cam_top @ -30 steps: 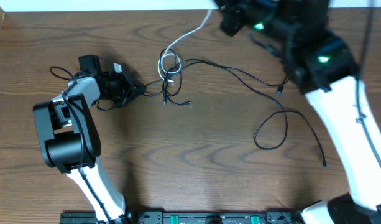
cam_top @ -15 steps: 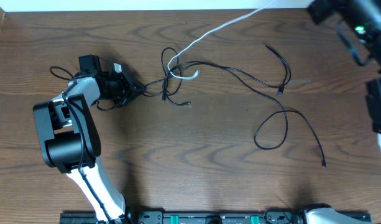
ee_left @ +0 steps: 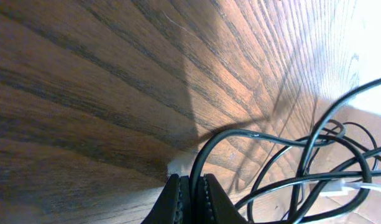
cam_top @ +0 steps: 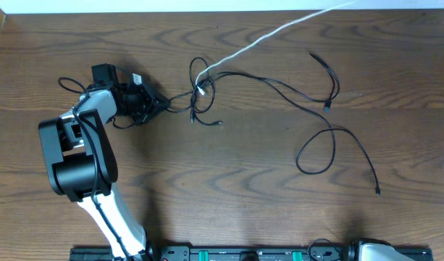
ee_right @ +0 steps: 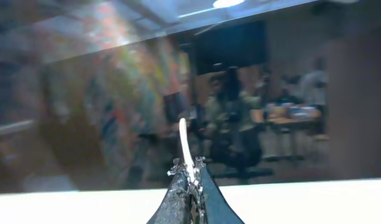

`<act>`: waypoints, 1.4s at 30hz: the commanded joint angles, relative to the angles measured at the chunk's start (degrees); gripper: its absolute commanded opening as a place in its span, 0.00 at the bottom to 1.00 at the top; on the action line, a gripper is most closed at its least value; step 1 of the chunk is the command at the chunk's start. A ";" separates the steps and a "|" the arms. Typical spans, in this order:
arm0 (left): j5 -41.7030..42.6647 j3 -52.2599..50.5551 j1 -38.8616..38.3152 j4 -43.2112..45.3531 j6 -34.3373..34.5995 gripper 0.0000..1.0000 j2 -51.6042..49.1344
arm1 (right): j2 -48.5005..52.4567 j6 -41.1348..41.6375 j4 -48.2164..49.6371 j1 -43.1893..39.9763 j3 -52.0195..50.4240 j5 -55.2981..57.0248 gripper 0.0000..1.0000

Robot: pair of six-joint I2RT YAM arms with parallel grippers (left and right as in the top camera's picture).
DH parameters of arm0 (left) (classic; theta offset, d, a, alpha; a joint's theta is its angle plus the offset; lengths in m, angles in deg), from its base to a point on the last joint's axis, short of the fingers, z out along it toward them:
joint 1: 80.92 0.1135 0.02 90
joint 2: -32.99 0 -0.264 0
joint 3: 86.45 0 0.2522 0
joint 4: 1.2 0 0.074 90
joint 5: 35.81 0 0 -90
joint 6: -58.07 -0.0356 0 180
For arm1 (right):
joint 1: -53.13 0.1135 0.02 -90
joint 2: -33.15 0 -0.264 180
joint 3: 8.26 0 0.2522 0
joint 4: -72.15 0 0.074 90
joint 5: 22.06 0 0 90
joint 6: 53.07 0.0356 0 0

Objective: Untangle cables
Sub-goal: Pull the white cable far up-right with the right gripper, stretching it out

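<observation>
I should next lower the white cable on the right side of the table (cam_top: pixel 424 90) with my right gripper and then let it go, because it is already stretched out from the black loops (cam_top: pixel 200 90) that my left gripper holds in place.
A knot of thin black cables (cam_top: pixel 200 94) lies at the table's upper middle. My left gripper (cam_top: pixel 162 105) is shut on one black cable (ee_left: pixel 206 155) at the knot's left side; in the left wrist view the cord runs up between the closed jaws (ee_left: pixel 191 186). A white cable (cam_top: pixel 265 36) stretches taut from the knot to the upper right, past the table's edge. The right gripper (ee_right: pixel 190 169) is out of the overhead view and is shut on the white cable (ee_right: pixel 184 134). More black cable loops lie to the right (cam_top: pixel 316 152), one ending in a plug (cam_top: pixel 379 192).
The left arm's body (cam_top: pixel 77 148) fills the table's left side, with its own thick cord (cam_top: pixel 66 83) behind it. A white strip (cam_top: pixel 135 6) borders the far table edge. A black rail (cam_top: pixel 243 254) runs along the front edge.
The right arm has swung up and right out of the overhead view, drawing the white cable's loops out of the knot into a straight line. The left gripper has stayed put.
</observation>
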 commanded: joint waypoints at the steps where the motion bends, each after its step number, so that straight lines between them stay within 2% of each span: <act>1: 0.28 0.20 0.13 -0.11 -0.76 0.08 -0.96 | -0.66 1.51 0.96 -3.87 -0.09 7.91 0.01; 6: 0.28 0.20 0.13 -0.11 -0.76 0.08 -0.96 | -0.74 1.51 -0.02 -9.09 -0.09 18.53 0.01; 10: 0.28 0.20 0.13 -0.11 -0.76 0.08 -0.96 | -0.57 0.57 -3.13 -12.17 -0.09 20.90 0.01; 14: 0.26 0.20 0.13 -0.11 -0.76 0.08 -0.96 | -0.44 -0.15 -8.00 -13.55 -0.09 17.94 0.01; 21: 0.26 0.20 0.13 -0.09 -0.76 0.08 -0.96 | 0.46 -1.92 -15.72 -15.96 -0.11 34.97 0.01; 27: 0.26 0.20 0.13 -0.11 -0.76 0.08 -0.96 | 3.56 -1.38 -26.53 -16.00 -0.11 37.07 0.01; 34: 0.28 0.20 0.13 -0.13 -0.76 0.08 -0.96 | 15.15 0.63 -39.50 -16.46 -0.13 37.09 0.01; 42: 0.28 0.20 0.13 -0.13 -0.76 0.08 -0.96 | 32.35 0.39 -42.86 -20.87 -0.13 37.00 0.01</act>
